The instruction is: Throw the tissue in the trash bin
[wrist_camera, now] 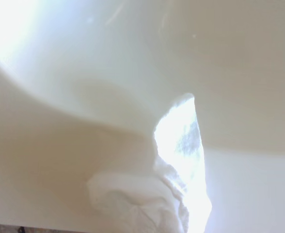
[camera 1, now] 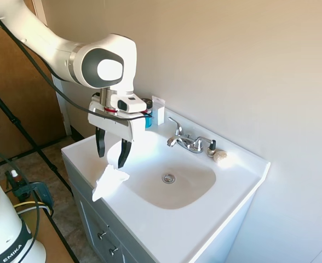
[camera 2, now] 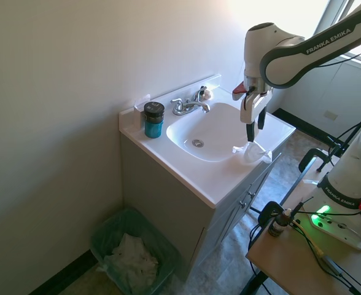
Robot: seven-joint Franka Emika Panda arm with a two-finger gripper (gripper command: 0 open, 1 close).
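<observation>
The tissue (camera 1: 109, 182) has crumpled folds (wrist_camera: 171, 182) running between its pointed corners, so it will stay bunched up with its ends spreading outward when I lift it.
The tissue (camera 1: 109, 181), crumpled white paper with pointed corners, lies on the front rim of the white sink counter (camera 1: 150, 230) and hangs slightly over its edge. It also shows as the tissue (camera 2: 252, 152) and close up as the tissue (wrist_camera: 171, 194). My gripper (camera 1: 111, 159) hangs straight above it, fingers pointing down and open, tips just over the paper with nothing held. From the other side the gripper (camera 2: 255, 134) sits directly over the tissue. The trash bin (camera 2: 107, 233), lined in green and holding crumpled white paper, stands on the floor beside the cabinet against the wall.
A chrome faucet (camera 1: 191, 142) stands behind the basin (camera 1: 172, 181). A dark jar with a blue base (camera 2: 153, 119) and a small white upright card (camera 1: 158, 109) are at the counter's back corner. A pale stone-like lump (camera 1: 220, 156) lies by the faucet.
</observation>
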